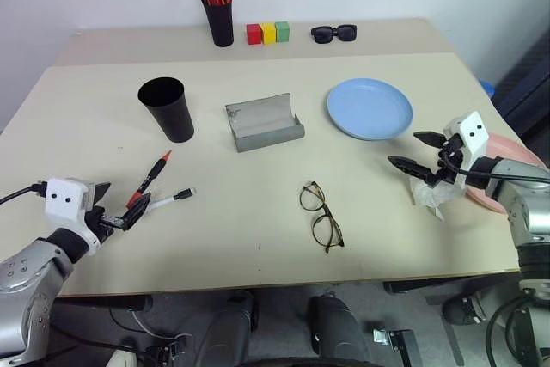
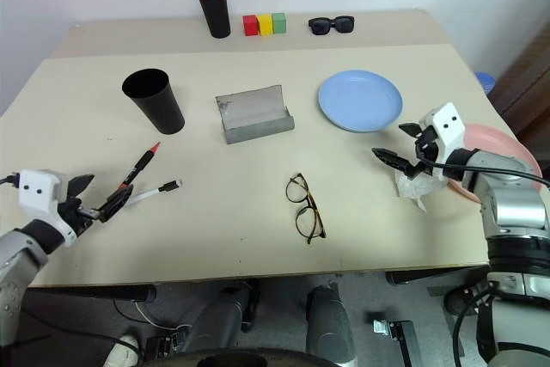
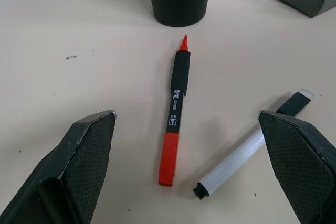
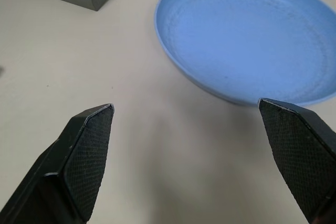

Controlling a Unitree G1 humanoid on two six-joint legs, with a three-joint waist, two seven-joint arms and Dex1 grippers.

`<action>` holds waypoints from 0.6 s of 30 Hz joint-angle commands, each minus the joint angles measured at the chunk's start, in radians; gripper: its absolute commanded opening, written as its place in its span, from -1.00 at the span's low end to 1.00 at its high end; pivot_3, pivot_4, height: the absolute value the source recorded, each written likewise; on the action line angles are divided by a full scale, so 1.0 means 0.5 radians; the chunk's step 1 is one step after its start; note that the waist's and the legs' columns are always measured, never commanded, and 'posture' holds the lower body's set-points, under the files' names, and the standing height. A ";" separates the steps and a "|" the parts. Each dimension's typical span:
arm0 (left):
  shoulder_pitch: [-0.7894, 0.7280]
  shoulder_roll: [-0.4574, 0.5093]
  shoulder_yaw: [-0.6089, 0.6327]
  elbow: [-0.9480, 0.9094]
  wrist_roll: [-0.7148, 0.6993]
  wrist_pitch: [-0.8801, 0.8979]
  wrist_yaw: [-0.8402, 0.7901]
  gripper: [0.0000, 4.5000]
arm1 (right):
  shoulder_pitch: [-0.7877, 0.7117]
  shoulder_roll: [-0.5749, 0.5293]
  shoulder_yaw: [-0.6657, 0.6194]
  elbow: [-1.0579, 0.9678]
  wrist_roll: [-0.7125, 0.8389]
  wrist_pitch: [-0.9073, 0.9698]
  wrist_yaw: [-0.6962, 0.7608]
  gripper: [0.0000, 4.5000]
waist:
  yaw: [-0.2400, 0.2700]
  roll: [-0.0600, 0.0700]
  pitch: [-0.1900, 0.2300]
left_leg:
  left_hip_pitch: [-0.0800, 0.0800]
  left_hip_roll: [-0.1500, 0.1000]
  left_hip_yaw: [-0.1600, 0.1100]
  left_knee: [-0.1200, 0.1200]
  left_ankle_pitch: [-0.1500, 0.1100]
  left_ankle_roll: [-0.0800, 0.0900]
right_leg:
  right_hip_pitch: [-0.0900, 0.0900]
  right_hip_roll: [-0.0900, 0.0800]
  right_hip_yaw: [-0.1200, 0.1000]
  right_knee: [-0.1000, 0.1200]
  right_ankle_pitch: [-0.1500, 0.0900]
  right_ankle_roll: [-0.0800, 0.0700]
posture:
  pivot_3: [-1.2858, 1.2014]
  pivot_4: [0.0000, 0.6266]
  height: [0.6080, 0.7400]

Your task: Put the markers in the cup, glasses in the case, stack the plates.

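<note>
The white marker (image 1: 171,200) looks shorter than the tall black cup (image 1: 168,111). The white marker will go down below the cup's rim when I drop it in.
Two markers lie at the table's front left: a red-and-black one (image 1: 152,177) and a white one with a black end (image 1: 165,202). My left gripper (image 1: 119,213) stands open just in front of them, both markers (image 3: 176,109) lying between its fingers' line of sight. The black cup (image 1: 168,109) stands upright beyond them. The grey case (image 1: 264,123) lies open mid-table. The wire-framed glasses (image 1: 321,217) lie folded near the front edge. The light blue plate (image 1: 369,108) sits right of the case. My right gripper (image 1: 418,150) is open, short of that plate (image 4: 247,35). The pink plate (image 2: 503,154) lies behind my right wrist.
At the back stand a black pen holder with orange-capped pens (image 1: 218,11), three coloured blocks (image 1: 268,33) and black sunglasses (image 1: 333,33). A crumpled white tissue (image 1: 430,197) lies under my right hand. The table's right edge runs close to the pink plate.
</note>
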 commanded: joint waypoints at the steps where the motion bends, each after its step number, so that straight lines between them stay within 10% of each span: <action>1: 0.000 -0.007 0.030 -0.104 -0.017 0.003 0.036 0.98 | -0.042 0.005 -0.009 -0.024 -0.009 -0.031 -0.013 1.00 | 0.001 0.000 0.000 | 0.000 0.000 0.000 0.000 0.000 0.000 | 0.000 0.000 0.000 0.000 0.000 0.000 | 0.03 -0.52 1.00; 18: -0.175 -0.002 -0.368 -0.328 0.053 0.155 0.103 0.98 | -0.032 0.041 0.070 -0.253 -0.011 0.046 -0.066 1.00 | 0.002 0.000 0.000 | 0.000 -0.001 0.000 0.001 0.001 0.002 | 0.001 0.000 0.000 0.000 0.000 0.000 | 0.03 -0.52 1.00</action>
